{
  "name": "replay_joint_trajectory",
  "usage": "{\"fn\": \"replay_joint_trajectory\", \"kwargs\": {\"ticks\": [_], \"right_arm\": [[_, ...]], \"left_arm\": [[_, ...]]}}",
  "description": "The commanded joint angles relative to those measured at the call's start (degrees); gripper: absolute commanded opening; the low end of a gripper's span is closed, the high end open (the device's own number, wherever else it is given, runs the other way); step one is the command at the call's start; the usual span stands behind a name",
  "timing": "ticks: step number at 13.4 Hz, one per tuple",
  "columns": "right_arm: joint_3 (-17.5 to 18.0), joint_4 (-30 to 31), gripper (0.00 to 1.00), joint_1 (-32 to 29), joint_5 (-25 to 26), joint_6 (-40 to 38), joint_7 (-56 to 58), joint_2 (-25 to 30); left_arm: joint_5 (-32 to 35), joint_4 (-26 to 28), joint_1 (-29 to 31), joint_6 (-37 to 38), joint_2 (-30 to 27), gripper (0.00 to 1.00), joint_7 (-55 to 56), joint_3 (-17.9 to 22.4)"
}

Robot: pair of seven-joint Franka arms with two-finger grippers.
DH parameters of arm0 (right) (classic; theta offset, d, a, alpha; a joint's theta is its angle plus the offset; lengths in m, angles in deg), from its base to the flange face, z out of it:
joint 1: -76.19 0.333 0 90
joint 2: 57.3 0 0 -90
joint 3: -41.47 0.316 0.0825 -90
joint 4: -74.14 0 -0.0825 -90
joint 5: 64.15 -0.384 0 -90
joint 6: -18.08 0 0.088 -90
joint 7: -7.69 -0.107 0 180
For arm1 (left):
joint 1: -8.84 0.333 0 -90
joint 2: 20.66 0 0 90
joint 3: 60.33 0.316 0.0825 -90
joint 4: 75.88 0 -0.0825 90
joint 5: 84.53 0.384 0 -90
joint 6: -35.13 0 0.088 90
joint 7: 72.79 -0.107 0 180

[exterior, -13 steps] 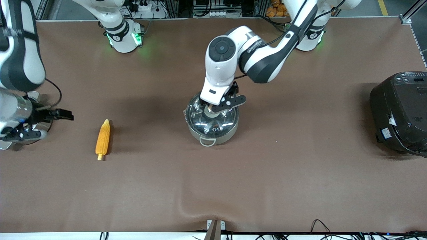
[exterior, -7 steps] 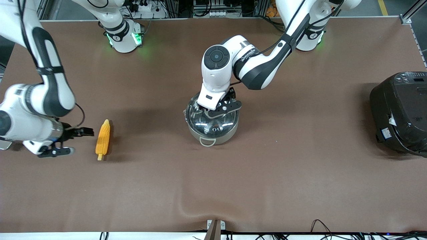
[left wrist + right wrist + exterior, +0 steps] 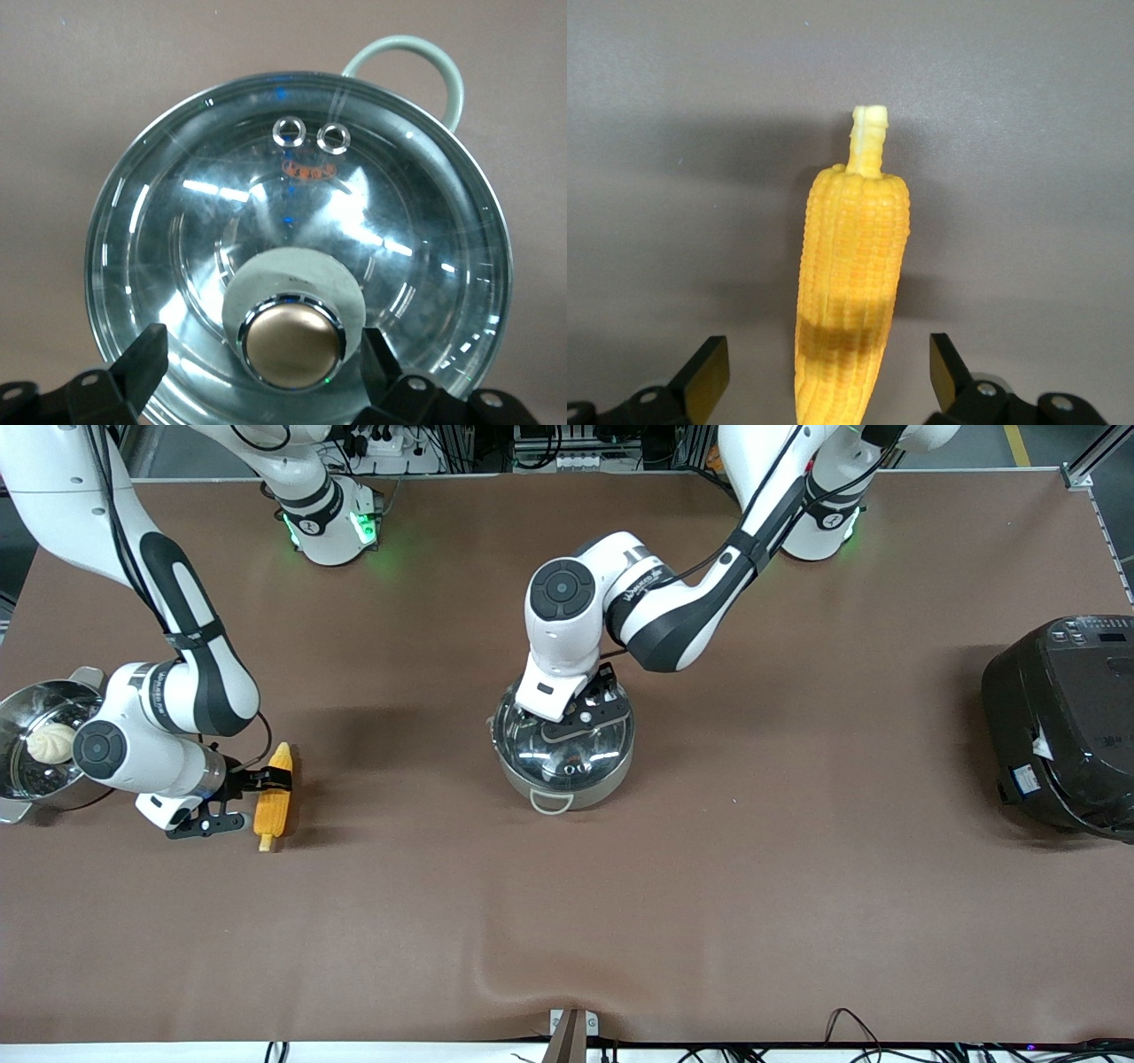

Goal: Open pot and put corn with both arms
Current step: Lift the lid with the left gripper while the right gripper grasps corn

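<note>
I should expect an empty steel pot [image 3: 603, 791] when I lift the lid with my left gripper, because only shiny steel shows through the glass lid [image 3: 547, 756].
The steel pot [image 3: 595, 784] stands mid-table with its glass lid [image 3: 567, 757] on. My left gripper [image 3: 574, 716] is down over the lid, open, with one finger on each side of the tan knob [image 3: 294, 345]; the fingers [image 3: 142, 365] do not press on it. The lid fills the left wrist view [image 3: 292, 204]. The yellow corn [image 3: 275, 802] lies on the table toward the right arm's end. My right gripper [image 3: 248, 802] is low at the corn, open, its fingers [image 3: 704, 376] straddling the cob [image 3: 852, 283] with a gap on both sides. The pale stub [image 3: 868, 128] points away from the wrist.
A shallow steel pan [image 3: 22, 713] with a white bun [image 3: 50, 741] sits at the right arm's end of the table, beside the right arm's wrist. A big black rice cooker [image 3: 1063, 722] stands at the left arm's end. The table is covered by brown cloth.
The right arm has swung in from the table's end and brought its open gripper down around the corn, uncovering the pan. The left gripper has sunk lower over the lid knob.
</note>
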Motion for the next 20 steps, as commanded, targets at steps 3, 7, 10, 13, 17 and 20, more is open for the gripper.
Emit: {"fn": "replay_joint_trajectory", "kwargs": {"ticks": [3, 7, 10, 13, 17, 20], "right_arm": [[0.0, 0.2, 1.0, -0.2, 0.3, 4.4, -0.1, -2.8], [0.0, 1.0, 0.63, -0.6, 0.3, 5.9, -0.2, -3.4], [0.0, 1.4, 0.02, -1.2, 0.3, 6.0, 0.3, -3.1], [0.0, 1.4, 0.0, -1.0, 0.2, 5.8, 0.3, -2.8], [0.2, 0.3, 0.0, 0.8, 0.2, 3.2, -0.2, 0.5], [0.5, -4.2, 0.0, 3.1, 0.0, -5.4, -0.8, 1.6]], "left_arm": [[2.1, -1.3, -0.3, 0.1, 0.8, 0.87, 1.3, 0.3], [2.1, -1.2, -0.6, 0.1, 0.9, 0.7, 1.4, 0.4], [1.8, -1.3, -0.3, 0.1, 1.0, 0.11, 1.4, 0.3], [1.8, -1.2, 0.2, 1.3, -1.3, 0.0, 1.5, 0.3], [1.6, -0.9, 4.3, 10.6, -10.4, 0.0, 1.1, 0.3], [1.2, -0.4, 11.1, 17.2, -15.0, 0.0, -2.9, -0.2]]}}
